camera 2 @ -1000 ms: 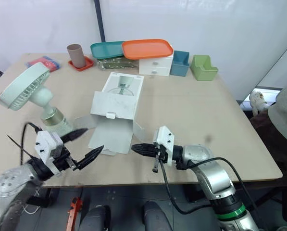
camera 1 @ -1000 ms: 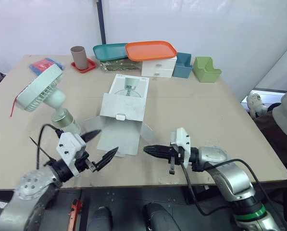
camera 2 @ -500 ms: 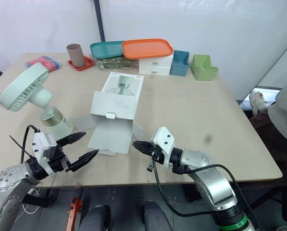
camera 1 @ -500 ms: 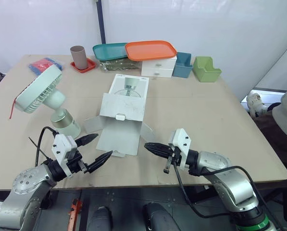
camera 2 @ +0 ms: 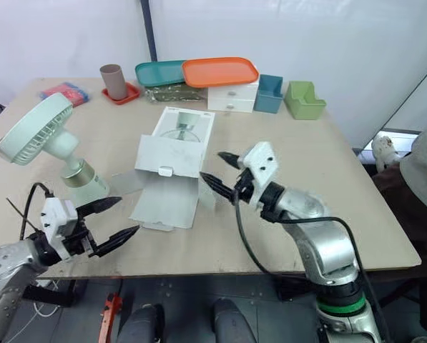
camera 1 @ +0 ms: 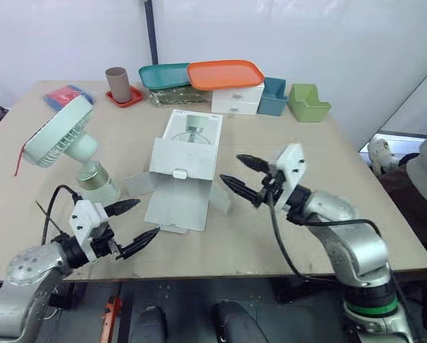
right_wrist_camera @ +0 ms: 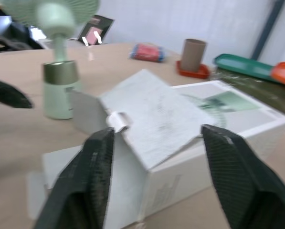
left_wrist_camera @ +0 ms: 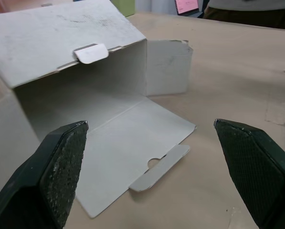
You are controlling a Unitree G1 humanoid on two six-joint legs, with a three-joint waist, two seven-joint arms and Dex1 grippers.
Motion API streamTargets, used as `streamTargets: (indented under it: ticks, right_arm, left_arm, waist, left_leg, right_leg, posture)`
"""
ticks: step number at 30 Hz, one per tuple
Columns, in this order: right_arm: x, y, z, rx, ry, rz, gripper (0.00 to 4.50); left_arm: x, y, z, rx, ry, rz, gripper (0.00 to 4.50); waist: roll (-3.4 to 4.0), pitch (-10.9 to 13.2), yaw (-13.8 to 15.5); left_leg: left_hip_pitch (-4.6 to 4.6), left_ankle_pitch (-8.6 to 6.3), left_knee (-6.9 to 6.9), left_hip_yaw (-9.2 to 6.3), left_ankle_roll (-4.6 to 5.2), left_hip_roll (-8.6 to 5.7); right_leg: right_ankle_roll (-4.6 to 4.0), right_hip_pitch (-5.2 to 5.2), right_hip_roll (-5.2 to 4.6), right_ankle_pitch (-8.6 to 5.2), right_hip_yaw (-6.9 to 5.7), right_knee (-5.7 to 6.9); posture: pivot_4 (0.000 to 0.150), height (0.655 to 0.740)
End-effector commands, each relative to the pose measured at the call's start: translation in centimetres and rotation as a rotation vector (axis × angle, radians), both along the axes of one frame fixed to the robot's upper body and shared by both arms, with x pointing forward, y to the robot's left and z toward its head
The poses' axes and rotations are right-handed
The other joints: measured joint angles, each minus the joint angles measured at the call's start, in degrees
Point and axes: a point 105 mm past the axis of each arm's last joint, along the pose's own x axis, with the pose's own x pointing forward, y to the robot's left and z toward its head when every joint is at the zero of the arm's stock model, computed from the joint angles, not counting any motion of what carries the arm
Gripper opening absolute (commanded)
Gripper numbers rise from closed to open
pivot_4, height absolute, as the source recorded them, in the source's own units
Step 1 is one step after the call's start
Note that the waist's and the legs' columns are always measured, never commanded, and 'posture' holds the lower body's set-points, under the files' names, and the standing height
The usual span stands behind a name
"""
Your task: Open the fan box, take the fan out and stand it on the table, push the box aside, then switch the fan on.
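My gripper will turn the fan's round head, and the head will swing upright, because it leans back at its neck above a level base.
The white fan box lies mid-table, its near end open with flaps spread and its inside empty in the left wrist view. The pale green fan stands on its base left of the box, head tilted back. My left gripper hovers open near the table's front edge, just in front of the box's open end, nothing between its fingers. My right gripper is open and raised beside the box's right flap, pointing at the box; its fingers hold nothing.
Along the back edge stand a brown cup on a red coaster, a teal tray, an orange tray on a white drawer unit, a blue bin and a green bin. A red-and-blue packet lies far left.
My right gripper has opened from shut and risen from the front edge toward the box's right flap. My left gripper has sunk slightly toward the front left, still open.
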Motion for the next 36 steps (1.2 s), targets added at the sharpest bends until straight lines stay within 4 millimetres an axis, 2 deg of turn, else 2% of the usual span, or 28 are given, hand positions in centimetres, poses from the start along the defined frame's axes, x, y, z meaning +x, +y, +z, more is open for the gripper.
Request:
streamTargets:
  ticks: [1, 6, 11, 17, 20, 24, 30, 36]
  right_arm:
    - [-0.9, 0.4, 0.8, -0.047, -0.02, 0.024, 4.47]
    - [-0.2, 0.9, -0.1, -0.11, 0.015, 0.025, 4.47]
    - [-0.7, 1.4, -1.0, -0.137, 0.031, 0.065, 4.47]
    - [-0.5, 2.3, -3.2, -0.175, 0.1, 0.078, 4.47]
    - [0.3, 2.9, -3.8, -0.163, 0.125, 0.057, 4.47]
    - [2.6, 3.0, -4.6, -0.15, 0.173, -0.065, 4.47]
    - [3.3, 4.6, -4.4, -0.099, 0.22, -0.082, 4.47]
    - [4.2, 4.8, -4.8, -0.112, 0.249, -0.15, 4.47]
  left_arm:
    - [-1.1, -0.2, 1.0, 0.006, -0.03, -0.01, 4.5]
    - [-0.7, -0.3, 1.2, 0.005, -0.045, 0.019, 4.5]
    - [-0.9, -0.5, 1.2, 0.015, -0.049, 0.017, 4.5]
    - [-0.8, -0.7, 1.4, 0.014, -0.059, 0.038, 4.5]
    - [-0.9, -0.9, 1.4, 0.012, -0.06, 0.04, 4.5]
    - [-1.0, -0.9, 1.3, 0.013, -0.068, 0.061, 4.5]
    - [-1.2, -1.0, 0.9, 0.024, -0.068, 0.079, 4.5]
    - [-1.2, -0.9, 0.9, 0.026, -0.076, 0.095, 4.5]
  waist:
    - [0.03, 0.02, 0.0]
    - [0.03, 0.02, 0.01]
    - [0.03, 0.02, 0.01]
    - [0.03, 0.02, 0.0]
    - [0.03, 0.02, -0.02]
    - [0.02, 0.02, -0.04]
    - [0.03, 0.02, -0.09]
    - [0.03, 0.02, -0.08]
  left_leg:
    - [-0.01, -0.05, -0.04, 0.01, 0.02, 0.0]
    - [-0.1, -0.09, -0.06, -0.02, 0.06, 0.01]
    - [-0.09, -0.09, 0.0, 0.01, 0.06, 0.0]
    - [-0.08, -0.09, 0.0, 0.0, 0.06, 0.01]
    - [-0.08, -0.09, 0.0, 0.01, 0.06, 0.01]
    - [-0.08, -0.08, 0.01, 0.01, 0.06, 0.01]
    - [-0.09, -0.08, -0.01, 0.02, 0.06, 0.01]
    - [-0.11, -0.08, 0.0, 0.02, 0.06, 0.02]
  right_leg:
    - [-0.01, -0.03, 0.0, -0.07, 0.0, 0.0]
    - [-0.02, -0.11, 0.07, -0.14, 0.0, 0.01]
    - [0.03, -0.09, 0.05, -0.1, 0.05, 0.01]
    - [0.01, -0.09, 0.06, -0.09, 0.04, 0.01]
    - [0.01, -0.1, 0.06, -0.09, 0.05, 0.01]
    - [-0.01, -0.1, 0.06, -0.06, 0.04, 0.01]
    - [-0.03, -0.14, 0.07, -0.03, 0.05, 0.01]
    - [-0.03, -0.15, 0.06, -0.02, 0.05, 0.01]
  posture:
    - [0.15, 0.74]
    - [0.15, 0.74]
    - [0.15, 0.74]
    - [0.15, 0.74]
    - [0.15, 0.74]
    - [0.15, 0.74]
    - [0.15, 0.74]
    - [0.15, 0.74]
